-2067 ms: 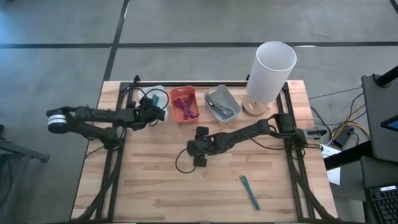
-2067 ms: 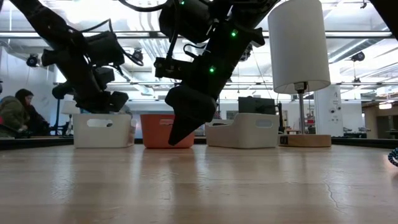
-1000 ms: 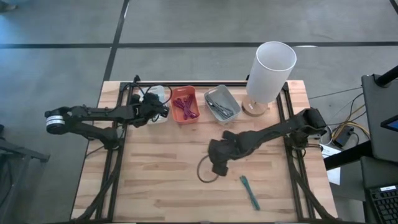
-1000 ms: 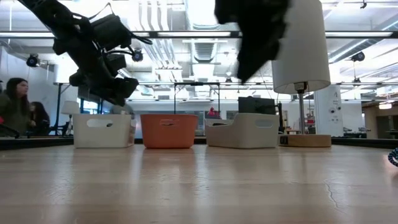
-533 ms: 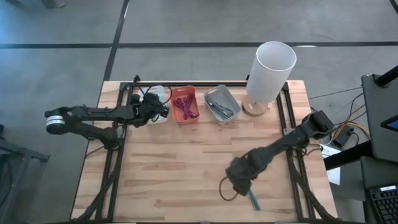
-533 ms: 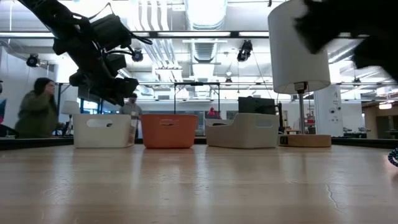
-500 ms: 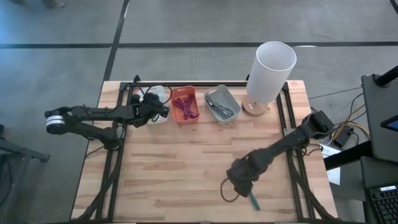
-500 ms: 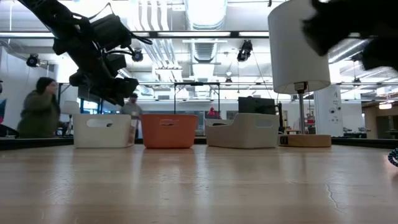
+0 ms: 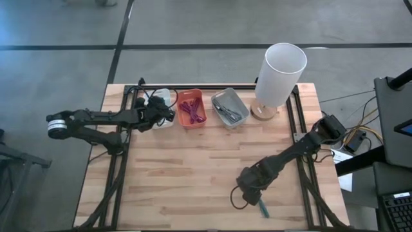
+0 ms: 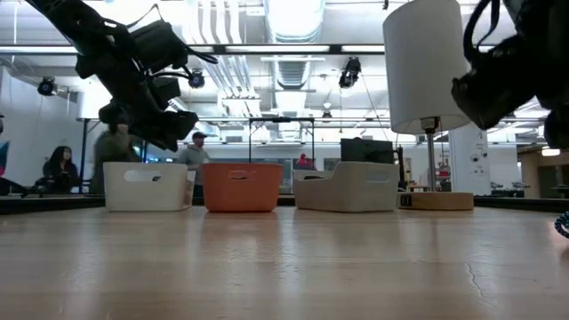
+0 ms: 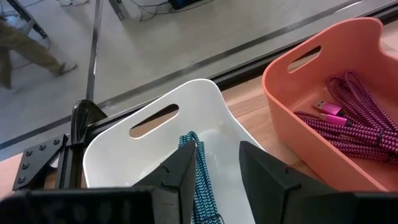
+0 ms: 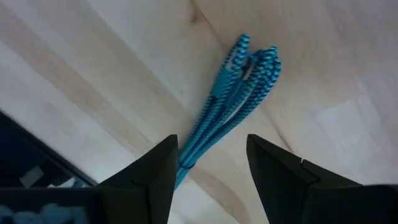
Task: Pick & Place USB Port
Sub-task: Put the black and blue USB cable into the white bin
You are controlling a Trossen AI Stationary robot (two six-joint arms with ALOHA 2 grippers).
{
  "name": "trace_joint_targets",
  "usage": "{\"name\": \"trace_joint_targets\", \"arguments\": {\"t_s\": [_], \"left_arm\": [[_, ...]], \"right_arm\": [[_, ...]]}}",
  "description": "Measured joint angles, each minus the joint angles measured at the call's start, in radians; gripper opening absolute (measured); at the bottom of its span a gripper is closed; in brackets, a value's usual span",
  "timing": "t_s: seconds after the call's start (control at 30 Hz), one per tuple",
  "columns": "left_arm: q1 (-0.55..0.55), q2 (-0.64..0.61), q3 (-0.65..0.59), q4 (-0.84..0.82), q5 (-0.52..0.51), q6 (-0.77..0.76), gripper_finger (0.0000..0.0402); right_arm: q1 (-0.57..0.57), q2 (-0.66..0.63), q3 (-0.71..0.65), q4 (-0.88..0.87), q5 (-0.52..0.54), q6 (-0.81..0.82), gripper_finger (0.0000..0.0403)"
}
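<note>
Next, my right gripper picks up the folded teal cable point(image 9: 264, 208) and passes it to my left gripper near the orange bin, because the cable lies far from the white bin.
A folded teal braided USB cable point(image 12: 227, 106) lies flat on the wood near the table's near-right part point(image 9: 262, 207). My right gripper point(image 12: 211, 154) hovers over it, open, one finger on each side of the bundle's end, touching nothing. In the high view that gripper point(image 9: 248, 187) covers most of the cable. My left gripper point(image 11: 217, 162) is open above the white bin point(image 11: 149, 134) at the far left. A second teal cable point(image 11: 199, 177) lies inside that bin, beside one finger.
An orange bin point(image 9: 192, 107) with magenta cables and a grey bin point(image 9: 230, 107) with grey cables stand along the far edge beside the white bin point(image 9: 161, 100). A white lamp point(image 9: 279, 71) stands at the far right. People move in the room behind point(image 10: 111, 156).
My right gripper has swung from the table's middle toward the near right edge and now stands over the teal cable, still open. The cable has stayed put.
</note>
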Motion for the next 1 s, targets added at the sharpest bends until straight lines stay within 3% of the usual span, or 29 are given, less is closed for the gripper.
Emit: {"name": "trace_joint_targets", "arguments": {"t_s": [0.3, 0.83, 1.0], "left_arm": [[0.0, 0.0, 0.0, 0.0, 0.0, 0.006, 0.012], [0.0, 0.0, -0.001, 0.0, 0.0, 0.009, 0.0119], [-0.001, 0.0, -0.001, 0.0, 0.0, 0.009, 0.0119]], "right_arm": [[-0.015, 0.0, -0.071, 0.076, 0.01, -0.017, 0.0172], [-0.052, 0.0, -0.075, 0.125, 0.011, -0.105, 0.0029], [-0.07, 0.0, -0.011, 0.1, 0.075, -0.196, 0.0018]]}}
